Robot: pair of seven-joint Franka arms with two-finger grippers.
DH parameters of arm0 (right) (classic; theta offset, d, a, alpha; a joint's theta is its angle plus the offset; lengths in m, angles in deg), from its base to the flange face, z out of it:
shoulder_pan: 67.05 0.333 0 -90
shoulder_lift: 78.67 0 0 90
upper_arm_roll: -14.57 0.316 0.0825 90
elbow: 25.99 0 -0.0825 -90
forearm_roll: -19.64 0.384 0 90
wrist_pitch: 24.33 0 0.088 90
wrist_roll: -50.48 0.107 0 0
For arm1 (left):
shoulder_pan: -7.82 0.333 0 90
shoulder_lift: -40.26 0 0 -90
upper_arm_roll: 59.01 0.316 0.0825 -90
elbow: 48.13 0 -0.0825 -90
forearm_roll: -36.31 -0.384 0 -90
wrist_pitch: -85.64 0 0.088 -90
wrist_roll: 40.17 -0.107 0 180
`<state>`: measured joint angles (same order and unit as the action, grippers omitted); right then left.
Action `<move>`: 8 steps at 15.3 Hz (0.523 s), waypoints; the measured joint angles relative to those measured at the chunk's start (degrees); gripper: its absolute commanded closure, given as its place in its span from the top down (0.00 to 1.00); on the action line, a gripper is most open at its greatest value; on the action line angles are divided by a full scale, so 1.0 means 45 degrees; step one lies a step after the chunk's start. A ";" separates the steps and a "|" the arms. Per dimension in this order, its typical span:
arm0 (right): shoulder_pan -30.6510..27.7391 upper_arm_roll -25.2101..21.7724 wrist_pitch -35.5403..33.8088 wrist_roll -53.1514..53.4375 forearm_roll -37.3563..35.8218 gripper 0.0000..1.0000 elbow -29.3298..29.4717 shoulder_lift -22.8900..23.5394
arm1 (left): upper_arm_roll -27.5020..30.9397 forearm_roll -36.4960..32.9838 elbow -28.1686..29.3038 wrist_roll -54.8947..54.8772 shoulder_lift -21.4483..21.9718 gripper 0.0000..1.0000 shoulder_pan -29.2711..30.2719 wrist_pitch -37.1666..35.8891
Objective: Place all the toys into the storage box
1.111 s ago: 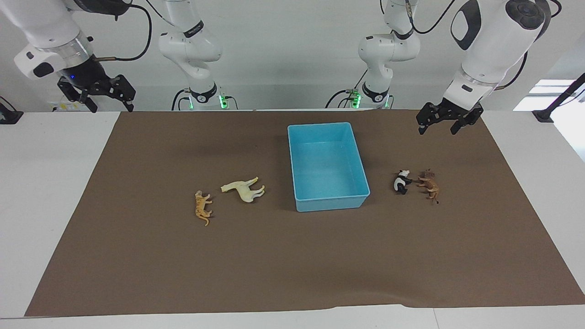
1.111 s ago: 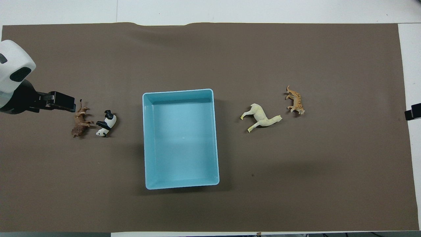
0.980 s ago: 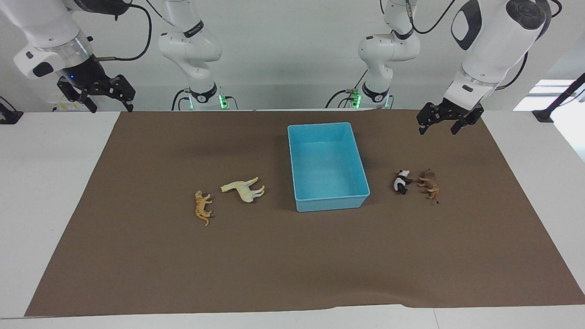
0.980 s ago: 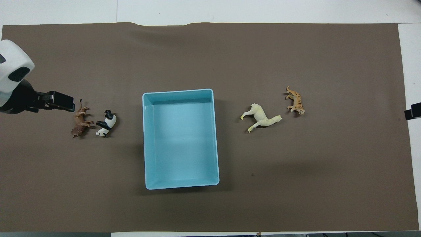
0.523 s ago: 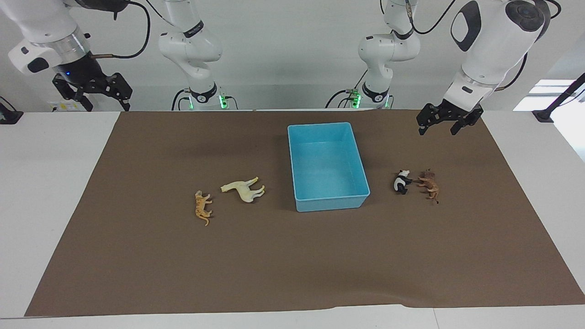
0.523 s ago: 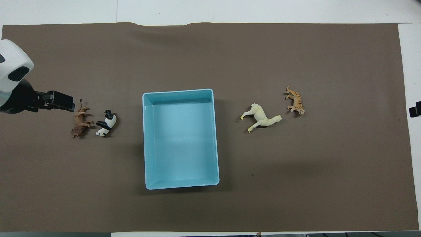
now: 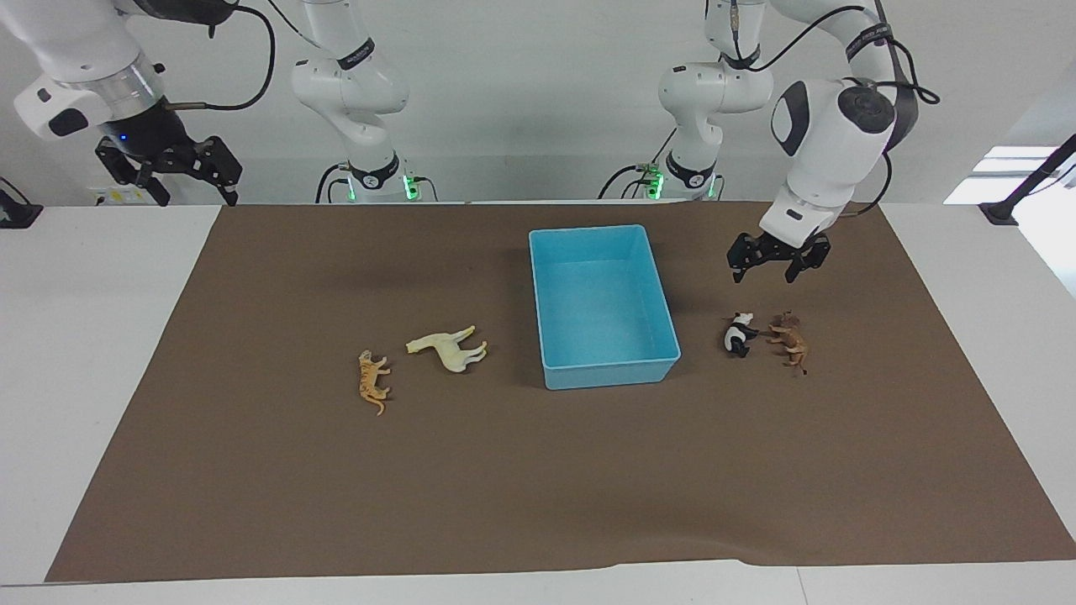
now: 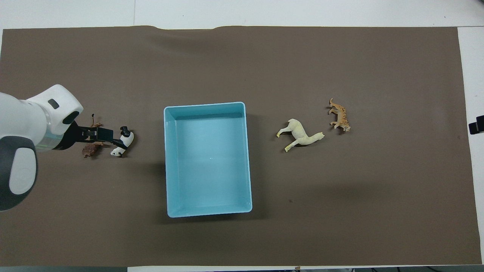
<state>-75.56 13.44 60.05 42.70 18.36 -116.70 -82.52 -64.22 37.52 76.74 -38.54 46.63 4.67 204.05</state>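
Observation:
The left gripper's open fingers reach across the panda's narrow body [image 7: 741, 334], so the robot should keep lowering them toward it until the white belly [image 8: 127, 139] is inside them, and then close them.
The light blue storage box [image 7: 609, 372] stands mid-mat, nothing in it; it also shows in the overhead view [image 8: 166, 158]. The panda [image 7: 738, 334] and the brown lion [image 7: 790, 340] lie side by side toward the left arm's end of the table. My left gripper [image 7: 763, 276] is open and hangs in the air just above them. In the overhead view this gripper [image 8: 100, 136] covers part of the lion [image 8: 90, 150] and of the panda [image 8: 124, 141]. The cream horse [image 7: 447, 347] and the tiger [image 7: 371, 383] lie toward the right arm's end. My right gripper [image 7: 196, 198] waits open, raised just outside the mat's side edge.
A brown mat [image 7: 538, 487] covers most of the white table [image 7: 84, 336]. The horse [image 8: 300, 135] and the tiger [image 8: 339, 115] lie apart from each other on it. Only a tip of the right gripper [image 8: 477, 124] shows at the overhead view's edge.
My left gripper has come down and moved toward the box, from beside the lion to over the lion and panda. My right gripper drifted slightly outward. The toys have not moved.

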 measured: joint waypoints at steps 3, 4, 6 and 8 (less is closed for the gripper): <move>-0.0097 -0.0058 -0.0007 0.0000 0.0000 1.00 0.0000 -0.0003 | 0.0015 -0.0002 0.0706 -0.0007 -0.0685 1.00 -0.0050 0.1701; -0.0096 -0.0056 -0.0033 0.0000 0.0000 1.00 0.0000 -0.0005 | 0.0031 -0.0002 0.0858 -0.0017 -0.1047 1.00 -0.0050 0.2362; -0.0095 -0.0055 -0.0427 0.0000 0.0000 1.00 0.0005 -0.0030 | 0.0041 -0.0003 0.0947 -0.0040 -0.1808 1.00 -0.0051 0.3503; -0.0084 -0.0041 -0.0758 0.0000 0.0000 1.00 0.0004 -0.0069 | 0.0041 -0.0058 0.0940 -0.0069 -0.2319 1.00 -0.0051 0.4292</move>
<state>-75.94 13.26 56.64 42.70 18.36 -116.68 -82.83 -64.04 37.25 80.97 -38.85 36.19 4.44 223.36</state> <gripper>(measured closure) 0.000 0.000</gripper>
